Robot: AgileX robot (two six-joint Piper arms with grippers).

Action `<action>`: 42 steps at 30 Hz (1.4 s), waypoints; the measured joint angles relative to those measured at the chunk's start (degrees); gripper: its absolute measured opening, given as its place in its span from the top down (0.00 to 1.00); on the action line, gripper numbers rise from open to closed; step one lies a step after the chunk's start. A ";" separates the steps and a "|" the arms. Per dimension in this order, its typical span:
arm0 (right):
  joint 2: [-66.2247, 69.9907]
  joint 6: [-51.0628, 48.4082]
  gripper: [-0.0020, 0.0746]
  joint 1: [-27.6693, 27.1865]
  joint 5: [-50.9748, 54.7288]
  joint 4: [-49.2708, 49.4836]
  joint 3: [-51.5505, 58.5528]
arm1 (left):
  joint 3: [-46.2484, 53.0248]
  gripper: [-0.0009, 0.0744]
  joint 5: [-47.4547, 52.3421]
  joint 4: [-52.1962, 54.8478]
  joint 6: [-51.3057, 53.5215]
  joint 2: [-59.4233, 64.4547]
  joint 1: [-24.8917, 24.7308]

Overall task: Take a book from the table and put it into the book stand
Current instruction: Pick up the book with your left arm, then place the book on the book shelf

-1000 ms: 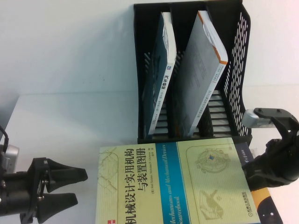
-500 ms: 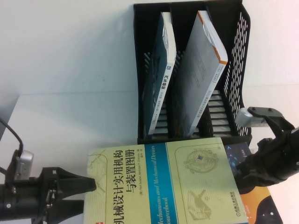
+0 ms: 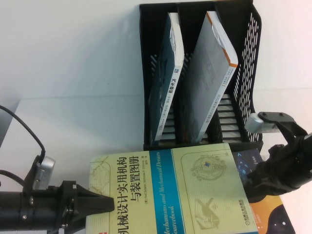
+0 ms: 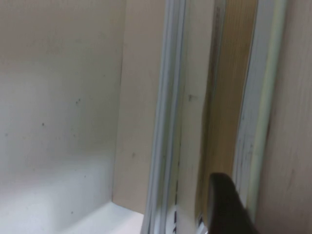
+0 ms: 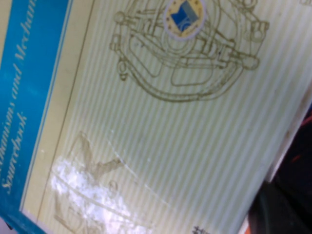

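My gripper will push the yellow book in. The orange-edged grey book's top leans into the empty slot, so that book (image 3: 207, 80) will tip back upright as I push.
The pale yellow book (image 3: 170, 190) with the blue band lies on top of another book on the white table (image 3: 73, 73), just in front of the black book stand (image 3: 246, 63). My left gripper (image 3: 100, 204) is shut at the book's left edge, with its upper finger over the cover corner. The left wrist view shows the book's page edge (image 4: 229, 97) with one dark fingertip (image 4: 226, 204) against it. My right gripper (image 3: 252, 187) sits against the book's right edge. The right wrist view is filled by the cover (image 5: 170, 122).
The stand holds a teal-covered grey book (image 3: 168, 73) in its left slot and an orange-edged grey book (image 3: 209, 78) in the middle slot. Its right slot (image 3: 236, 112) holds nothing. A black book (image 3: 275, 212) lies under the yellow book's right side.
The book slid left, away from my right gripper's side. My left gripper moved right, from clear of the book to over its left edge. The right gripper shifted slightly left.
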 joint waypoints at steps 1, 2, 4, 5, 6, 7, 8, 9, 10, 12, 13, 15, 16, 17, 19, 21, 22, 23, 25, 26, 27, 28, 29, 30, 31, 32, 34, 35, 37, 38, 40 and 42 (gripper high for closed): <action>-0.13 0.00 0.98 0.00 0.00 -0.11 0.00 | -0.25 0.58 0.14 0.34 0.04 0.00 0.00; -0.61 0.00 0.98 0.00 -0.10 -0.26 0.00 | -0.39 0.58 0.28 0.49 0.04 0.00 0.00; -1.87 0.00 0.98 0.11 -0.66 -0.88 0.00 | -0.39 0.58 0.39 0.62 0.04 0.00 0.00; -2.85 0.00 0.98 0.11 -1.11 -1.16 0.00 | -0.39 0.58 0.37 0.62 0.04 0.00 0.00; -4.11 0.00 0.98 0.11 -1.61 -1.52 0.00 | -0.39 0.58 0.52 0.62 0.04 0.00 0.00; -5.56 0.19 0.98 0.11 -2.16 -1.97 0.00 | -0.41 0.58 0.52 0.62 0.04 0.00 0.00; -7.15 0.78 0.98 0.11 -2.74 -2.65 0.00 | -0.51 0.58 0.52 0.62 0.04 0.00 0.00; -8.87 1.65 0.98 0.11 -3.28 -3.69 0.00 | -0.51 0.58 0.52 0.62 0.04 -0.35 0.00; -10.29 2.25 0.98 0.11 -3.59 -4.93 0.00 | -0.72 0.59 0.52 0.85 0.04 -0.72 0.00; -13.94 3.72 0.98 0.11 -3.72 -7.20 0.00 | -1.74 0.59 0.52 1.52 -1.46 -1.87 0.00; -15.36 4.14 0.98 0.11 -3.72 -8.03 0.00 | -2.51 0.60 0.52 2.08 -2.79 -2.89 0.00; -18.74 5.00 0.98 0.11 -3.46 -9.07 0.00 | -4.35 0.62 0.52 3.70 -5.77 -5.40 0.00; -20.25 5.27 0.98 0.11 -3.31 -9.17 0.00 | -5.62 0.63 0.76 4.61 -7.67 -7.09 0.00; -21.62 5.74 0.98 0.11 -3.03 -9.45 0.00 | -6.77 0.64 0.91 5.49 -9.32 -8.94 0.00; -23.65 6.64 0.98 0.11 -2.62 -9.55 0.00 | -10.15 0.67 1.56 8.09 -14.04 -12.88 0.00; -25.08 6.89 0.98 0.11 -2.30 -9.55 0.00 | -14.50 0.69 2.09 11.33 -19.20 -16.39 -0.18; -25.46 7.01 0.98 0.11 -2.03 -9.58 0.00 | -17.10 0.69 2.33 13.68 -22.30 -18.17 -0.50; -25.86 7.01 0.98 0.11 -1.78 -9.58 0.00 | -19.31 0.69 2.56 16.51 -25.51 -19.47 -0.82; -26.06 7.11 0.98 0.11 -1.08 -9.58 0.00 | -25.16 0.69 3.19 22.48 -31.97 -22.09 -2.23; -26.10 7.11 0.98 0.11 -0.85 -9.58 0.00 | -27.57 0.70 3.55 24.80 -34.51 -22.89 -3.07; -26.10 7.24 0.98 0.11 -0.86 -9.58 0.00 | -30.59 0.70 4.06 27.60 -37.55 -23.60 -4.30; -26.10 7.27 0.98 0.11 -0.73 -9.58 0.00 | -33.62 0.71 4.46 30.20 -40.35 -24.09 -5.79; -26.10 7.37 0.98 0.11 -0.73 -9.58 0.00 | -35.98 0.71 4.92 32.21 -42.44 -24.35 -7.14; -26.10 7.50 0.98 0.11 -0.73 -9.58 0.00 | -38.87 0.72 5.29 34.54 -44.92 -24.44 -9.03; -26.10 7.68 0.98 0.11 -0.73 -9.68 0.00 | -42.24 0.72 5.68 36.79 -47.29 -24.44 -11.09; -26.10 8.25 0.98 0.11 -0.73 -9.79 0.00 | -44.37 0.73 6.09 38.55 -49.53 -24.33 -13.31; -26.10 9.71 0.98 0.11 -0.73 -10.55 0.00 | -49.40 0.73 7.42 43.31 -53.32 -23.80 -18.22; -26.10 10.46 0.98 0.11 -0.73 -11.14 0.00 | -51.23 0.73 8.01 45.87 -54.78 -23.43 -20.37; -26.10 12.09 0.98 0.11 -0.73 -12.68 0.00 | -55.28 0.73 8.43 50.32 -58.54 -22.16 -26.14; -26.10 13.09 0.98 0.11 -0.73 -13.81 0.00 | -57.20 0.73 8.43 52.26 -60.18 -21.38 -29.17; -26.32 15.80 0.98 0.11 -0.83 -16.84 0.00 | -60.48 0.73 8.43 55.38 -63.14 -19.54 -34.74; -27.12 18.46 0.98 0.11 -0.83 -20.54 0.00 | -64.26 0.73 8.43 58.19 -66.19 -17.47 -40.86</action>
